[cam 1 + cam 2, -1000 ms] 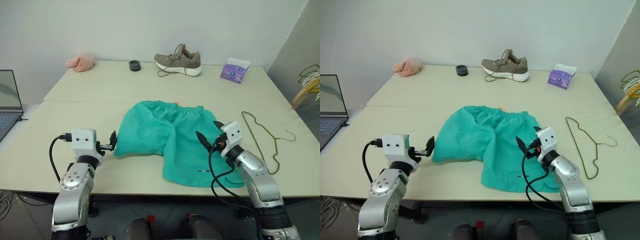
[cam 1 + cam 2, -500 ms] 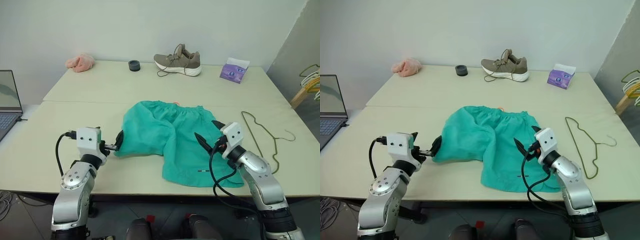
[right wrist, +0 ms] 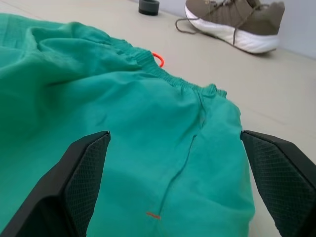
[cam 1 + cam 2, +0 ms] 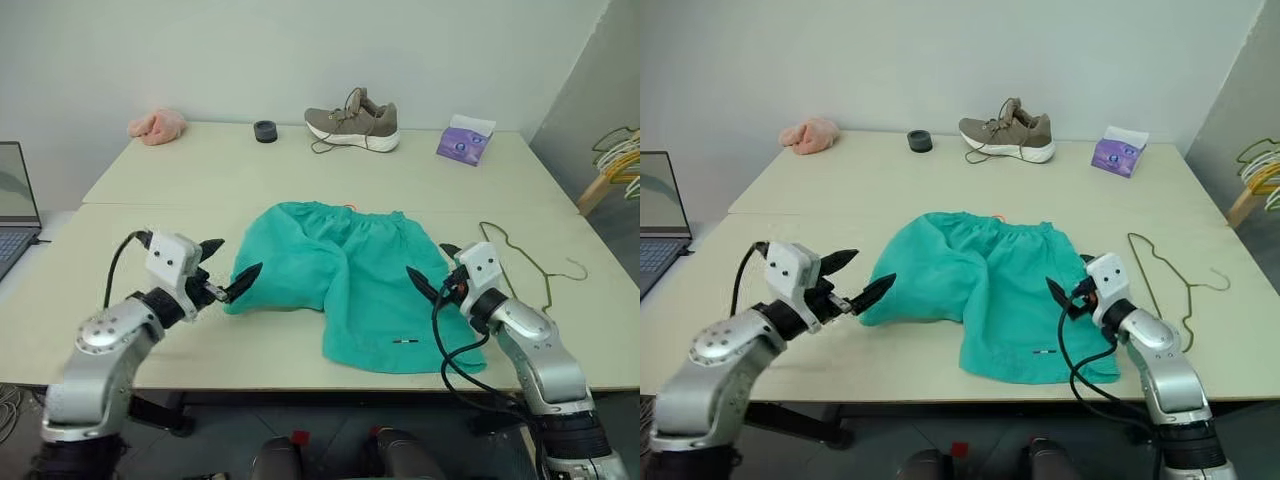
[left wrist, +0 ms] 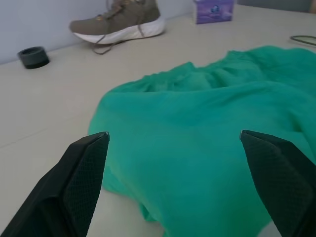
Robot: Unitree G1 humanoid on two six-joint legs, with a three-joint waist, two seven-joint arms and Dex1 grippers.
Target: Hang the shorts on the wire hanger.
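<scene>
A thin bit of orange shows past the gathered waistband (image 4: 372, 214). I should expect to find an orange looped cord (image 4: 350, 207) inside when I open the shorts.
The teal-green shorts (image 4: 345, 280) lie flat on the table's middle, waistband toward the far side, with a small orange tag (image 3: 157, 59) at the waistband. The thin olive wire hanger (image 4: 525, 268) lies on the table to their right. My left gripper (image 4: 229, 265) hovers open just left of the shorts' left leg, fingers pointing at the cloth and holding nothing. My right gripper (image 4: 435, 268) is open over the shorts' right edge, between cloth and hanger, also empty. Both wrist views look across the teal shorts (image 5: 207, 148) between spread black fingers (image 3: 74, 182).
At the table's far side sit a pink fluffy cloth (image 4: 156, 125), a black ring (image 4: 265, 131), a tan shoe (image 4: 352, 121) and a purple tissue pack (image 4: 463, 139). A laptop (image 4: 12, 210) stands at the left. Bunched hangers (image 4: 618, 152) hang at the right edge.
My left arm has swung outward and lifted, its gripper turning toward the shorts' left leg. My right gripper shifted slightly right. The shorts and hanger have not moved.
</scene>
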